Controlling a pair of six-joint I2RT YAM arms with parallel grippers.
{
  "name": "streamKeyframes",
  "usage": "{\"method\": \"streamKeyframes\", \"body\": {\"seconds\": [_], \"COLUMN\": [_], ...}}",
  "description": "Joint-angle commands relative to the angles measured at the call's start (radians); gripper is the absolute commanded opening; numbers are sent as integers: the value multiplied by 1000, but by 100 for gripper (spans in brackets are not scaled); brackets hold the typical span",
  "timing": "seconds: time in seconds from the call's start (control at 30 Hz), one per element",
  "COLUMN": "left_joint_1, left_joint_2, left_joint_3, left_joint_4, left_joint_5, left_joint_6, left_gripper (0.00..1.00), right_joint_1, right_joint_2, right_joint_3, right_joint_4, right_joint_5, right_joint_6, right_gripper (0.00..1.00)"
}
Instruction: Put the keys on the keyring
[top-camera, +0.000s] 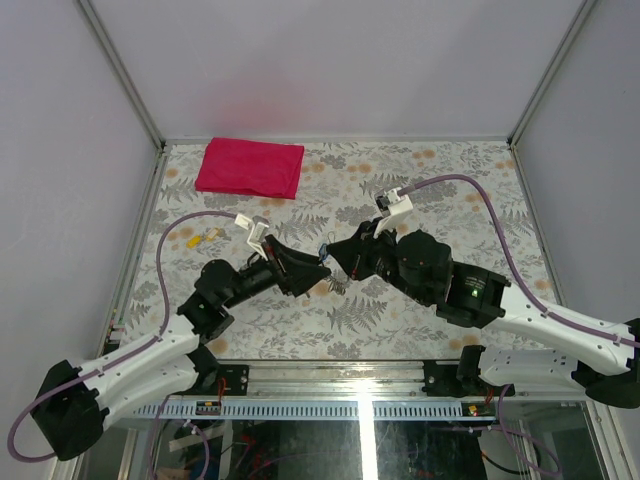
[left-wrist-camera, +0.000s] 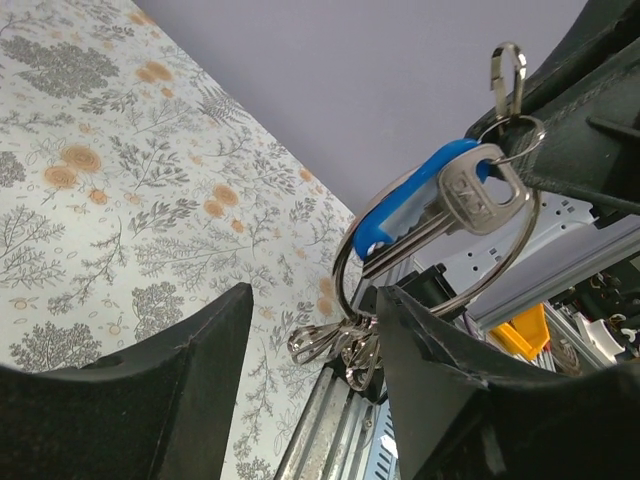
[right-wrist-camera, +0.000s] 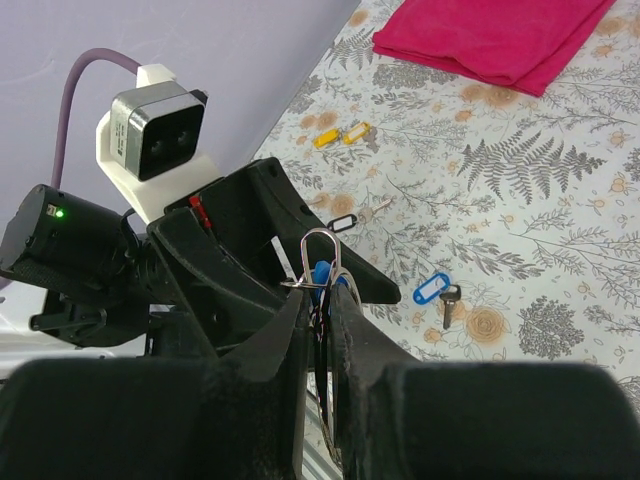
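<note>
My right gripper is closed on the keyring (left-wrist-camera: 533, 205) above the bunched small rings, so my left gripper needs to hold the keyring while my right gripper takes the rings (left-wrist-camera: 325, 342).
Above the table's middle my two grippers meet tip to tip. My right gripper (right-wrist-camera: 320, 305) is shut on the keyring (right-wrist-camera: 322, 250), a large silver ring with a wire loop sticking up. One key (left-wrist-camera: 470, 195) with a blue tag hangs on that ring; smaller silver rings (left-wrist-camera: 325, 343) dangle below it. My left gripper (left-wrist-camera: 315, 310) is open, its fingers (left-wrist-camera: 160, 390) on either side of the small rings, which hang close against the right one. On the table lies a second small key (right-wrist-camera: 450, 303) joined to a blue tag (right-wrist-camera: 432, 289). From above, the keyring (top-camera: 335, 283) hangs between both grippers.
A folded pink cloth (top-camera: 250, 167) lies at the back left. Two yellow tags (top-camera: 200, 238) rest near the left edge, and a dark tag (right-wrist-camera: 342, 222) lies between them and the blue tag. A metal rail (top-camera: 360, 375) runs along the near edge.
</note>
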Motion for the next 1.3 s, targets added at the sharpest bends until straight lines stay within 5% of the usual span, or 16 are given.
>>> {"method": "streamKeyframes", "body": {"seconds": [0.0, 0.8, 1.27], "left_joint_1": [-8, -21, -22], "left_joint_2": [7, 18, -90], "left_joint_3": [6, -6, 165], "left_joint_4": [139, 103, -482], "left_joint_5": [-16, 25, -86], "left_joint_6": [-20, -36, 141], "left_gripper": [52, 0, 0], "right_joint_1": [-1, -1, 0], "right_joint_2": [-28, -85, -173], "right_joint_3": [-6, -84, -102], "right_joint_4": [90, 113, -34], "right_joint_5": [-2, 88, 282], "right_joint_6": [33, 41, -48], "right_gripper": [0, 5, 48]}}
